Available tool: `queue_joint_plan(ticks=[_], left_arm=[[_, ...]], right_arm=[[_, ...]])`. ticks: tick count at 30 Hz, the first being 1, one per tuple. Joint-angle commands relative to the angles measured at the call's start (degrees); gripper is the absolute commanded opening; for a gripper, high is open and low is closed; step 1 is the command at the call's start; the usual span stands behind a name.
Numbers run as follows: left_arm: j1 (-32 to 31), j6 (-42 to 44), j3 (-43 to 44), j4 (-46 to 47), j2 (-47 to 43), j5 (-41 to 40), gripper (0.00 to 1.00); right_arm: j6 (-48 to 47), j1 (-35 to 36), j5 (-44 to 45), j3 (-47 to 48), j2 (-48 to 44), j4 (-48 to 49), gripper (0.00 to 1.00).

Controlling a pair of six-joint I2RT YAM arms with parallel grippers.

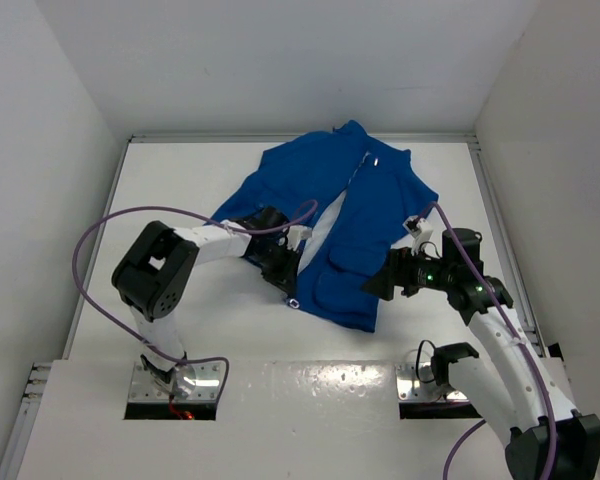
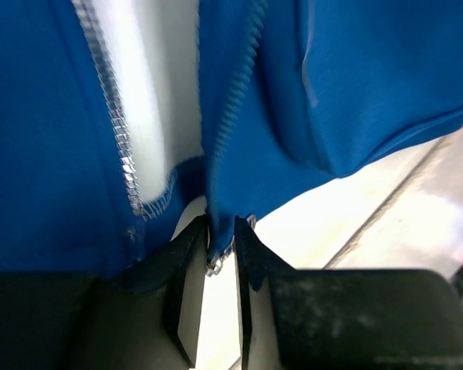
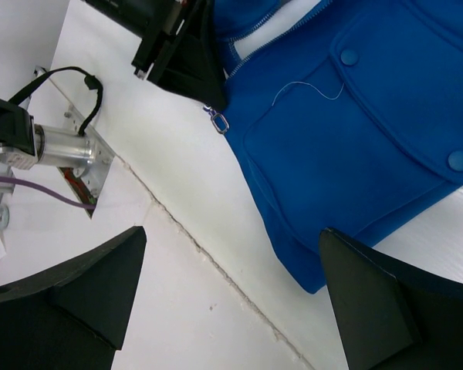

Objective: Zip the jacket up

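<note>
The robot's left gripper is holding the zipper side's hem end [image 1: 294,300] beside the pull ring while the other zipper side lies free, so the robot should pass that hem end to its right gripper [image 1: 381,288].
The bright blue jacket [image 1: 350,210] lies on the white table, front up, collar at the far side, and open low down so the white lining [image 1: 325,222] shows. My left gripper [image 1: 285,278] is shut on the jacket's bottom hem at the foot of one zipper side [image 2: 235,100]; the hem end sits between the jaws of the left gripper [image 2: 220,231]. The other zipper side [image 2: 108,116] lies free to the left. A metal pull ring [image 3: 218,121] dangles by the left gripper [image 3: 214,104]. My right gripper [image 1: 380,283] is open and empty beside the jacket's lower right pocket [image 3: 355,131].
White walls close in the table on the left, far and right sides. A seam [image 3: 216,266] runs across the table near the arm bases. The left arm's mount plate [image 1: 175,385] and purple cable [image 1: 100,235] sit at the near left.
</note>
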Motion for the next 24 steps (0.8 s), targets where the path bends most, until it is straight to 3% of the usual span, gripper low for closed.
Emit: queue_joint_plan(ticks=[1, 3, 4, 7, 12, 15, 20, 24], left_arm=[[2.66, -3.29, -0.02, 6.11, -0.43, 7.03, 0.25], [2.67, -4.07, -0.02, 8.22, -0.43, 10.19, 0.19], [3.28, -4.6, -0.55, 10.05, -0.43, 11.08, 0.09], [3.9, -6.18, -2.82, 17.76, -1.65, 18.54, 0.0], [3.28, -8.12, -3.45, 22.55, -3.59, 20.83, 0.0], [2.14, -5.95, -3.45, 18.96, -2.37, 17.51, 0.0], [0.91, -3.99, -3.45, 11.41, -0.52, 9.34, 0.15], [0.38, -3.47, -4.86, 10.87, -0.52, 6.26, 0.18]], right_arm=[[-0.47, -0.18, 0.1, 1.49, -0.22, 1.37, 0.93], [-0.65, -0.19, -0.07, 1.32, -0.31, 1.28, 0.93], [-0.74, -0.27, 0.02, 1.23, -0.31, 1.45, 0.93], [-1.0, -0.27, -0.33, 0.97, -0.66, 1.8, 0.92], [-1.26, -0.18, -0.6, 0.96, -0.83, 1.72, 0.91], [-1.61, -0.36, -0.42, 1.4, -0.92, 0.84, 0.91], [-1.7, -0.18, -0.6, 1.49, -1.18, 0.49, 0.91], [-1.7, -0.18, -0.51, 1.58, -1.19, 0.4, 0.91]])
